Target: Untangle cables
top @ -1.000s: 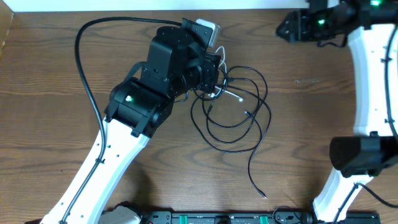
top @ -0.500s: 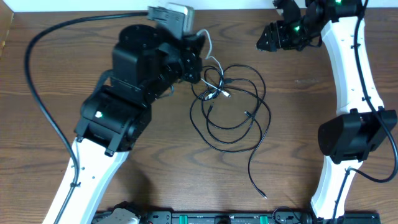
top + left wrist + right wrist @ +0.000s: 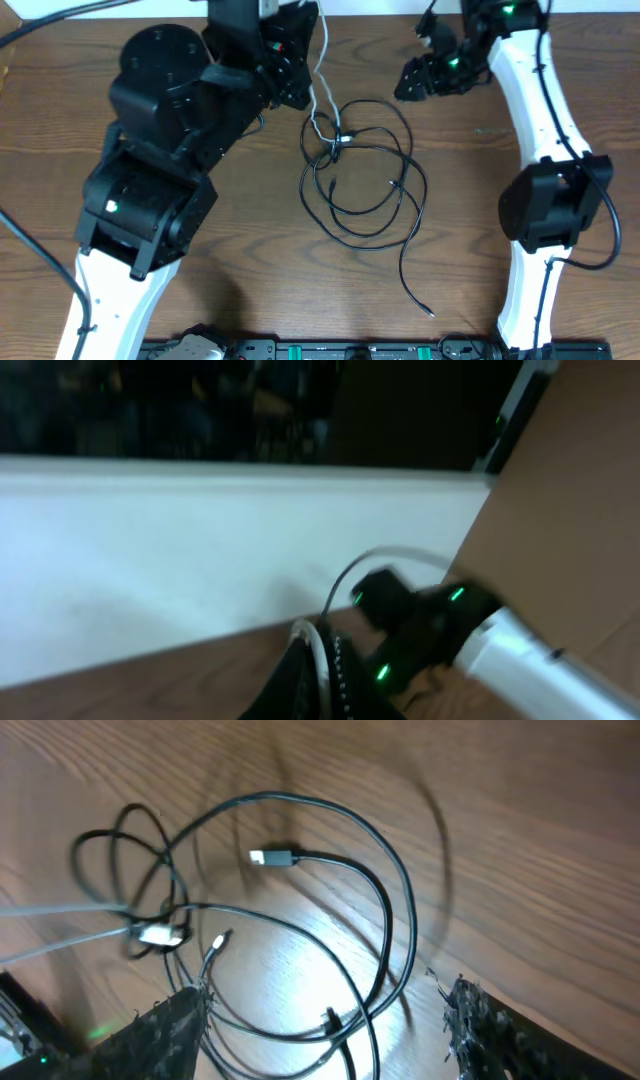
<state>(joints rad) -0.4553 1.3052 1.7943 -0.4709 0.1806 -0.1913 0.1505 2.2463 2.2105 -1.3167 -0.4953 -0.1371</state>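
Note:
The black cable is wrapped around the white cable (image 3: 335,152) under my left gripper. Next, my right gripper works at the white plug (image 3: 345,138) first, before my left gripper lifts more.
The thin black cable (image 3: 365,175) lies in loose loops on the wooden table, one plug end trailing toward the front (image 3: 425,312). The white cable (image 3: 318,95) rises from the knot in the loops up to my left gripper (image 3: 298,80), which is shut on it at the back of the table. In the left wrist view the white cable (image 3: 318,650) runs between the closed fingers. My right gripper (image 3: 412,78) hovers open just right of the loops. From its wrist, the right gripper (image 3: 325,1040) looks down on the black cable (image 3: 385,910) and the white cable (image 3: 60,910), holding nothing.
The left arm's bulky black body (image 3: 160,150) covers the table's left half. A thick black arm wire (image 3: 40,15) arcs at the back left. The table's back edge runs right behind both grippers. The right arm (image 3: 440,625) shows in the left wrist view.
The left gripper has pulled back and up with the white cable, its lower end still caught in the loops. The right gripper has swung left toward the loops and opened wider.

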